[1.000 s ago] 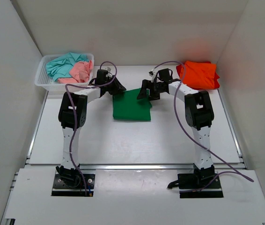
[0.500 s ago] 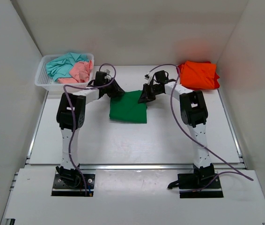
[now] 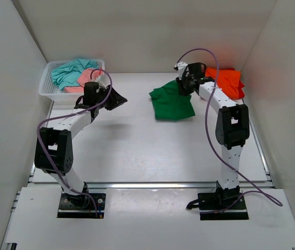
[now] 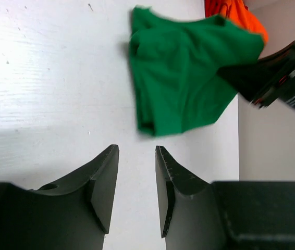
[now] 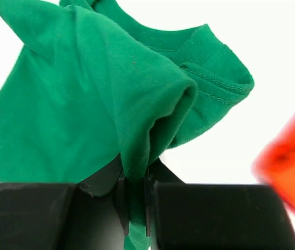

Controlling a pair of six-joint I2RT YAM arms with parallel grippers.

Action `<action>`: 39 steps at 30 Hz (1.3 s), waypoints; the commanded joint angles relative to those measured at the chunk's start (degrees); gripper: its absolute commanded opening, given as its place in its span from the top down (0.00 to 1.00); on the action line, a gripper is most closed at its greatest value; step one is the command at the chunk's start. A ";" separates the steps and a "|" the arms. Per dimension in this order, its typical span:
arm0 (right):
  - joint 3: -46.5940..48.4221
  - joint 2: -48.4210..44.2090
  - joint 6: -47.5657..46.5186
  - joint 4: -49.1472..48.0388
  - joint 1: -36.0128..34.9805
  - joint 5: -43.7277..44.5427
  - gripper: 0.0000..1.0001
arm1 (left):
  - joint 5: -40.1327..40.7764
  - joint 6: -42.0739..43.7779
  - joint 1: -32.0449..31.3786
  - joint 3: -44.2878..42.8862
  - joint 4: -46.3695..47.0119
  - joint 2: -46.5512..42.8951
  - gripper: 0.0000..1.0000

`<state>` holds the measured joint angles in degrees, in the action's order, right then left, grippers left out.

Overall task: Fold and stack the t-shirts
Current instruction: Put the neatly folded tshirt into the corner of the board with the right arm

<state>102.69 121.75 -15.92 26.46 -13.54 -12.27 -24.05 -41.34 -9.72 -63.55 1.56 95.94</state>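
Observation:
The folded green t-shirt [image 3: 172, 104] hangs together, and the way to the orange t-shirt [image 3: 230, 83] is open. My right gripper should keep carrying the green t-shirt until it lies on top of the orange one.
The folded green t-shirt [image 3: 171, 104] hangs bunched from my right gripper [image 3: 184, 86], which is shut on its upper right edge, just left of the folded orange t-shirt [image 3: 228, 82]. In the right wrist view the green cloth [image 5: 80, 94] is pinched between the jaws of the right gripper [image 5: 135, 179], and the orange shirt [image 5: 288, 166] blurs at the right edge. My left gripper [image 3: 119, 98] hovers open and empty left of the green shirt. In the left wrist view this gripper [image 4: 137, 150] looks over bare table toward the green shirt [image 4: 179, 78].
A white mesh basket [image 3: 49, 89] at the back left holds a teal shirt [image 3: 68, 72] and a pink one [image 3: 88, 77]. White walls close in the table on three sides. The arm bases stand at the near edge.
My right gripper has shut on the green shirt and carried it right and back, toward the orange shirt. The left arm has swung away to the left, off the shirt.

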 commanded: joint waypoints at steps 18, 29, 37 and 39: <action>19.01 6.99 -11.06 -8.71 23.99 -0.29 1.00 | -1.00 0.65 -0.65 5.98 4.85 1.00 0.55; 33.08 21.76 -6.23 -14.41 27.43 8.30 1.00 | 0.32 1.53 -0.48 5.63 3.98 1.71 0.55; 27.48 19.23 -5.26 -21.01 27.51 19.04 1.00 | 0.50 1.79 -0.57 6.68 4.06 1.62 0.54; 26.51 18.87 -5.52 -22.50 27.42 18.78 1.00 | 0.94 1.88 -0.66 6.94 3.45 1.53 0.54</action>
<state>130.32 144.73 -21.43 12.03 12.99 2.31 -23.90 -40.49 -10.15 -57.43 4.75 98.19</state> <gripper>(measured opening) 0.075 0.458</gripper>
